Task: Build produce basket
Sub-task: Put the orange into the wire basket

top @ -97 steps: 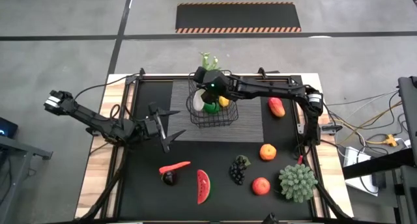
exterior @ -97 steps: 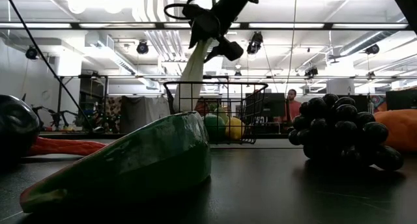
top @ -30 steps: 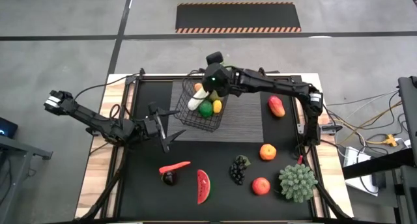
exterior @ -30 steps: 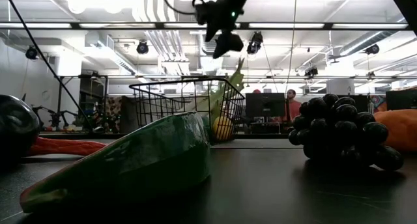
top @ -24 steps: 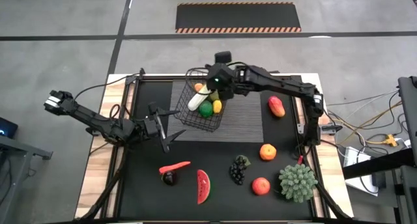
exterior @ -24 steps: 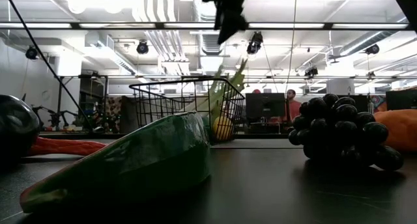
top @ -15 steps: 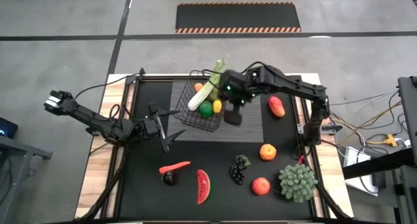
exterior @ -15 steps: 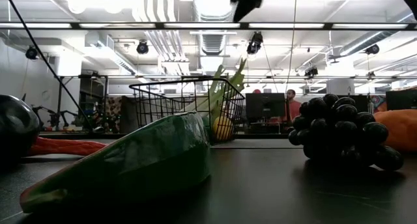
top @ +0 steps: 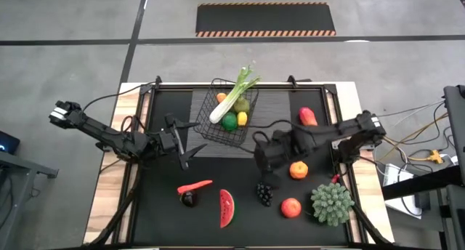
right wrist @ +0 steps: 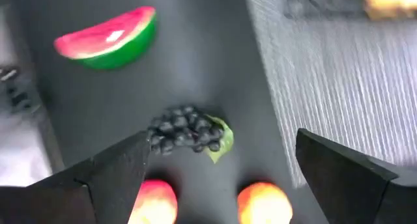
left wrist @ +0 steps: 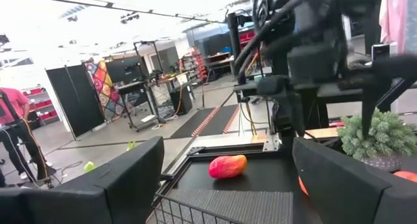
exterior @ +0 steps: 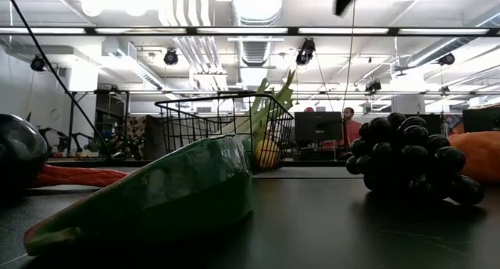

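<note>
The orange near the red apple (top: 298, 170) is clear of the grapes, so my right gripper should keep heading for the orange with open fingers until they straddle it.
The black wire basket (top: 228, 123) sits tilted on the grey mat. It holds a leek (top: 234, 96) that leans out over the far rim, a lime (top: 230, 121), a lemon (top: 242, 118) and an orange (top: 221, 97). My right gripper (top: 263, 161) hangs open above the dark grapes (top: 264, 192). In the right wrist view its fingers stand either side of the grapes (right wrist: 186, 135), well above them. My left gripper (top: 183, 144) waits open, left of the basket. A watermelon slice (top: 227, 208) and a red chili (top: 195, 185) lie near the front edge.
An orange (top: 298, 169), a red apple (top: 291, 207) and a spiky green plant (top: 332, 203) lie at the near right. A red-yellow fruit (top: 308, 117) sits by the right edge, a dark fruit (top: 188, 200) under the chili. The grey ribbed mat (top: 280, 126) is bare right of the basket.
My right gripper has left the basket. It swung toward the table's near edge and a little right, and came down over the grapes. The leek stays in the basket, leaning against the far rim. The basket has not moved.
</note>
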You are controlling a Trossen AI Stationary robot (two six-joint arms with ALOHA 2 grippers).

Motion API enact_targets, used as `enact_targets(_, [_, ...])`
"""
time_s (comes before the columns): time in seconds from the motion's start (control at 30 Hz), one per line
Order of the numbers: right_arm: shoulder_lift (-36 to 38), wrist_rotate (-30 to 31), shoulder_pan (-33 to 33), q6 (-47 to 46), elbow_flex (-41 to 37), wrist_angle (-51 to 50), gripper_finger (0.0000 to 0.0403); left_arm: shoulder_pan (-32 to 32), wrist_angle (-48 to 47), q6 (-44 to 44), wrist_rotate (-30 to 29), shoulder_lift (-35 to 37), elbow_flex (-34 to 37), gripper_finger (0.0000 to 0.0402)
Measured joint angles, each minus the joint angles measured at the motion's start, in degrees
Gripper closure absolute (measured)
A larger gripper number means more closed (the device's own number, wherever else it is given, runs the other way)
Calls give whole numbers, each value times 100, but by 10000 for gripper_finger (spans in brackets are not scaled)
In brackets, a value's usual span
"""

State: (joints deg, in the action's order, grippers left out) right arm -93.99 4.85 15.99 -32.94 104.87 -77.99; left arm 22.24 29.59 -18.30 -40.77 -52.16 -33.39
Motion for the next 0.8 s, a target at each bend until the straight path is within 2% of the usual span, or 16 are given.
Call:
enact_targets(0.2, [277, 183, 307, -1954, -1147, -404, 38, 0, 20, 13, 2, 0, 0, 79])
enact_targets(0.4, [809, -53, 325, -3139, -2478, -381, 38, 0, 36, 9, 2, 0, -1, 79])
enact_targets(0.5, [1064, -274, 325, -3446, -3100, -287, 38, 0, 35, -6, 2, 0, 0, 79])
enact_targets(0.8, [1522, -627, 265, -3607, -4555, 1176, 38, 0, 36, -9, 2, 0, 0, 79])
